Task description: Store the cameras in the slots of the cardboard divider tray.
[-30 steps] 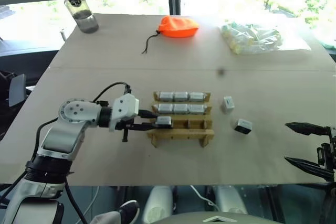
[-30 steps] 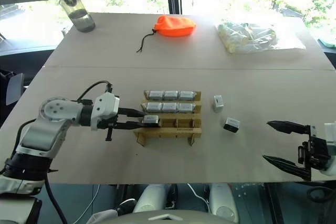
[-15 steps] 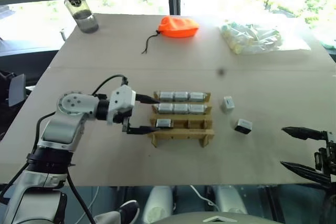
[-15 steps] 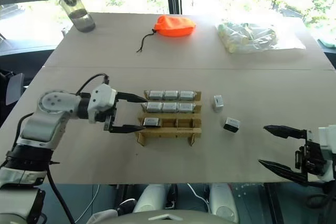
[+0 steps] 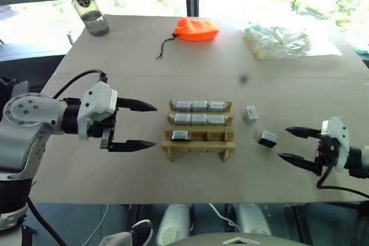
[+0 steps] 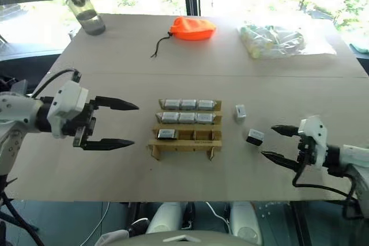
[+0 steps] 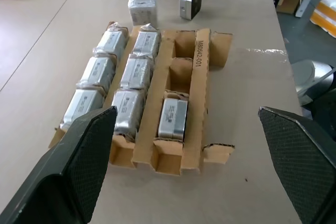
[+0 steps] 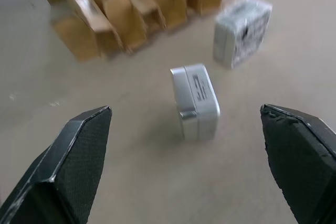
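My right gripper should pick up the nearer camera (image 5: 267,139) and put it in the middle slot, because both loose cameras (image 5: 251,114) are across the tray from my left gripper.
The cardboard divider tray (image 5: 199,144) stands mid-table. Its two back rows each hold three cameras (image 5: 199,106), and one camera (image 5: 180,135) lies in the left slot of the third row. The rest of the front row is bare. My left gripper (image 5: 154,125) hangs open to the left of the tray, apart from it, with nothing between its fingers. Two loose cameras lie right of the tray, one further back (image 5: 250,113) and one nearer (image 5: 267,138). My right gripper (image 5: 283,143) is open just right of the nearer one (image 8: 197,100), pointing at it without touching.
At the back of the table are a water bottle (image 5: 86,8), an orange pouch (image 5: 196,29) with a black cord and a clear bag of pale items (image 5: 277,41). The table's front edge runs close below both grippers.
My left gripper let go of the camera in the third row's left slot, opened wide and drew back leftward and up. My right gripper moved in toward the nearer loose camera.
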